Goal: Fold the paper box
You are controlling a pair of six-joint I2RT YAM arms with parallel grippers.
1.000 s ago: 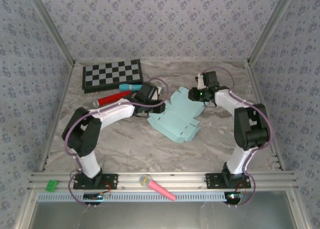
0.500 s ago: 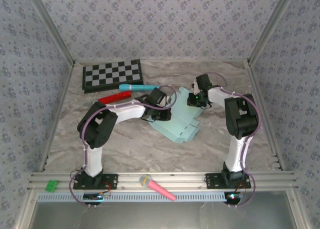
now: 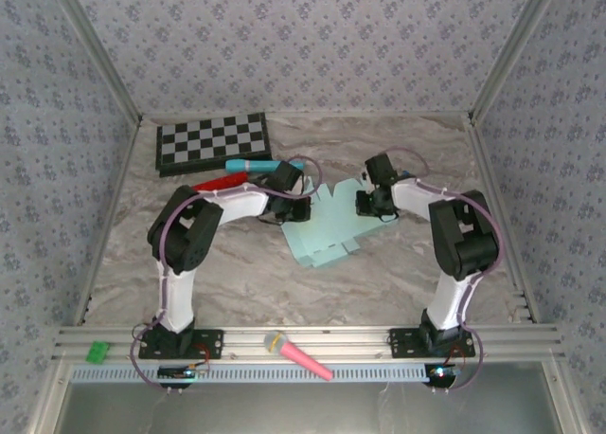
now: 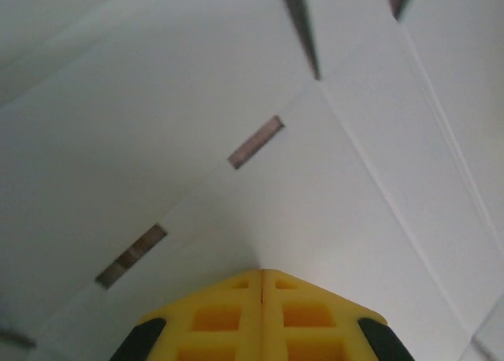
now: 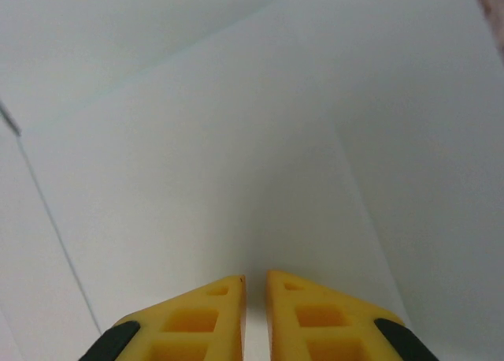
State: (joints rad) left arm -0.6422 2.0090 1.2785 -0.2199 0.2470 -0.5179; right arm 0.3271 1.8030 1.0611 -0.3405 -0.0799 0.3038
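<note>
The paper box (image 3: 325, 256) is at an angle to the front rail, so my right gripper should pull its panel (image 3: 343, 218) toward the front to turn the paper box square before folding.
The paper box (image 3: 327, 235) is a pale aqua die-cut sheet lying flat on the marble table, between the two arms. My left gripper (image 3: 284, 205) rests on the sheet's left edge. In the left wrist view its yellow fingers meet with no gap, and the left gripper (image 4: 262, 273) touches the paper box (image 4: 197, 140) near two slots. My right gripper (image 3: 367, 205) is at the sheet's right edge. In the right wrist view the right gripper (image 5: 254, 279) has only a thin slit between its fingers, and it sits low over the paper box (image 5: 197, 140) beside a crease.
A checkerboard (image 3: 213, 140) lies at the back left. In front of it are a red marker (image 3: 220, 182) and a teal pen (image 3: 258, 166), close behind my left arm. A pink and yellow object (image 3: 298, 355) and a green piece (image 3: 98, 352) sit on the front rail.
Both grippers have come down onto the sheet's edges. The left gripper has closed fully. The sheet has turned on the table.
</note>
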